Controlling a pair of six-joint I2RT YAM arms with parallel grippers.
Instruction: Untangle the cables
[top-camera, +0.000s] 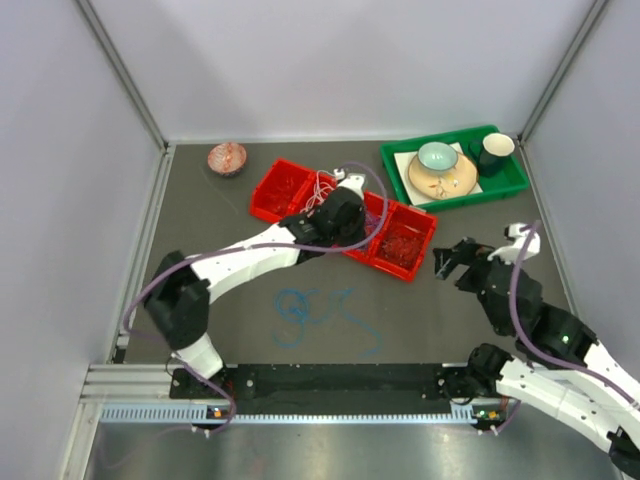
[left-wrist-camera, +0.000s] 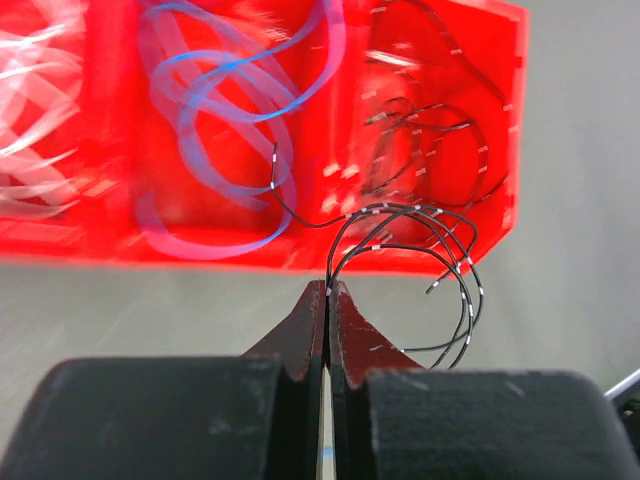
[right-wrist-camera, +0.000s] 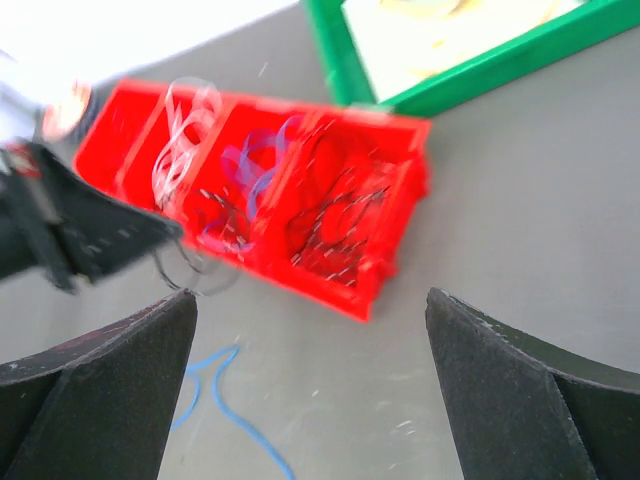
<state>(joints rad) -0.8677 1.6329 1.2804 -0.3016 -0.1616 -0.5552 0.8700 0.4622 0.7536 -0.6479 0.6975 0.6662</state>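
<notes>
My left gripper should go on to the black cables' compartment before it lets go there, because the black cable's loops hang free of the blue cables.
A red tray with several compartments lies mid-table. It holds white cables, blue cables and black cables in separate compartments. My left gripper is shut on a thin black cable with white bands, whose loops hang just in front of the tray's near wall. In the top view the left gripper is over the tray's middle. My right gripper is open and empty, above bare table right of the tray; it also shows in the top view. Loose blue cables lie on the table.
A green tray with a plate, bowl and dark cup stands at the back right. A pink bowl sits at the back left. Grey walls close in the table on three sides.
</notes>
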